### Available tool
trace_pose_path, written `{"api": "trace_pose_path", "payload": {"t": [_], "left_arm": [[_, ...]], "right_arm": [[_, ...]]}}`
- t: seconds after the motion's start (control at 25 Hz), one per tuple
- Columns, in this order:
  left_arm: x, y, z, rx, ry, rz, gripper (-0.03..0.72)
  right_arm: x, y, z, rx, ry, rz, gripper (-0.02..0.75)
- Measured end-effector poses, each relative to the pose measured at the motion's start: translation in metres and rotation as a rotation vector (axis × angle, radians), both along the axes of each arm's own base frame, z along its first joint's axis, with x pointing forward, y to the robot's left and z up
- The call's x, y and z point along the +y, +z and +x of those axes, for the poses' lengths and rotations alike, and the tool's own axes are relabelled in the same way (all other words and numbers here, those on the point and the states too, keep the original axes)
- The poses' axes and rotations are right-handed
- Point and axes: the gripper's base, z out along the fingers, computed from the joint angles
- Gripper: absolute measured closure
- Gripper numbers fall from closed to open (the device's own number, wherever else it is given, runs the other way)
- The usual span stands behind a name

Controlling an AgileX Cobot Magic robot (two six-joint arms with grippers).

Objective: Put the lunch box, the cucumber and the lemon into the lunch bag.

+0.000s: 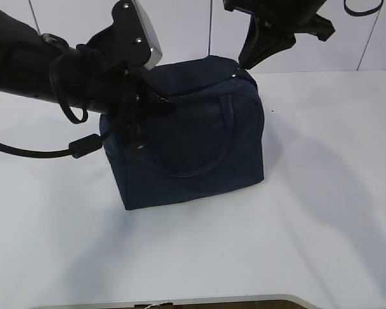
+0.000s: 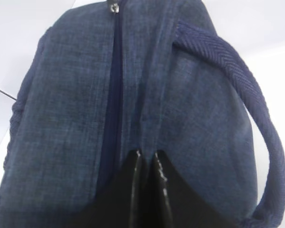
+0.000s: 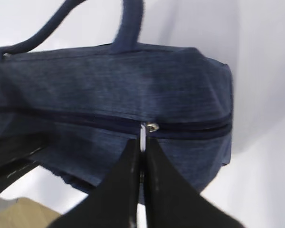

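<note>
My right gripper should draw the zipper pull (image 3: pixel 153 127) over the bag's end (image 3: pixel 224 127) and down while my left gripper holds the fabric, because the zipper pull is short of the zipper's bend.
The dark navy lunch bag (image 1: pixel 199 148) stands upright on the white table, one loop handle hanging down its front. My left gripper (image 1: pixel 161 100) is at the bag's top left end. In the left wrist view it (image 2: pixel 146 153) is shut, pinching a fold of the bag's fabric (image 2: pixel 76 95) beside the zipper line. My right gripper (image 1: pixel 241 66) comes down on the top right end. In the right wrist view it (image 3: pixel 141 140) is shut on the silver zipper pull (image 3: pixel 142 133) of the bag (image 3: pixel 109 80). The lunch box, the cucumber and the lemon are out of view.
The white table (image 1: pixel 321 212) spreads around the bag, its front edge (image 1: pixel 244 299) near the bottom of the exterior view. A black cable (image 1: pixel 32 151) loops from the left arm down over the table. A pale panelled wall (image 1: pixel 193 26) stands behind.
</note>
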Motion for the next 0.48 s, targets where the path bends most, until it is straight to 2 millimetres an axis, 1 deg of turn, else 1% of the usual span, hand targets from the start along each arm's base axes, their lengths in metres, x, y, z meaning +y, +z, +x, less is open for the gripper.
{"api": "trace_pose_path", "payload": {"t": [0.24,0.48], "left_arm": [[0.0,0.0,0.0,0.003,0.003,-0.003,0.689],[-0.0001,-0.0005,0.0003,0.004,0.004,-0.002,0.689]], "right_arm": [[-0.0029,-0.0009,0.001,0.049,-0.141,0.015,0.733],[-0.0017,-0.0006,0.0006,0.097,-0.235,0.065,0.733]]}}
